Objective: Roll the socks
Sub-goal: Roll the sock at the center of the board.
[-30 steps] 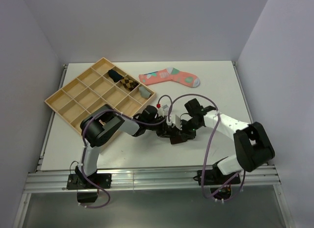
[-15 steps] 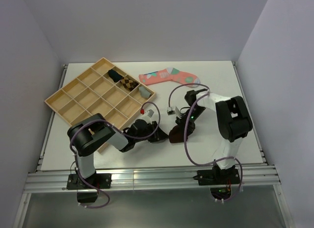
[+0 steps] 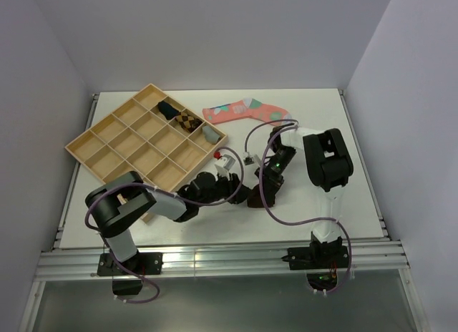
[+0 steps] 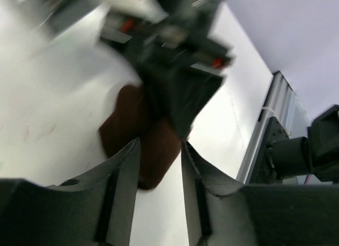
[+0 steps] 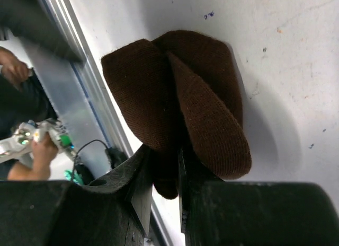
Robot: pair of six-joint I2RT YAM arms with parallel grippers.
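Note:
Next, I clamp the sock's near edge point(image 4: 157, 164) with my left gripper before my right gripper shifts its hold, because only my right gripper is holding a fold of the brown sock point(image 5: 167, 164).
The dark brown sock point(image 3: 255, 199) lies bunched on the white table, and its striped cuff does not show. My right gripper point(image 3: 265, 187) is shut on a fold of it; the right wrist view shows the sock point(image 5: 180, 87) pinched between the jaws of the gripper point(image 5: 165, 153). My left gripper point(image 3: 238, 191) is open just left of the sock. In the left wrist view the gripper point(image 4: 160, 145) has its fingers apart, with the sock point(image 4: 124, 121) at their tips. The grey sock point(image 3: 209, 134) sits in a compartment of the wooden tray point(image 3: 93, 142).
A pink patterned sock point(image 3: 247, 111) lies flat at the back of the table. The tray also holds a dark sock point(image 3: 168, 109) and a checkered one point(image 3: 187, 120). The table's metal front rail point(image 3: 215, 257) runs in front of the brown sock, some way from it.
The right arm has folded in, with its elbow swung to the far side, and it keeps hold of the brown sock. The left gripper has risen and is still close to the sock.

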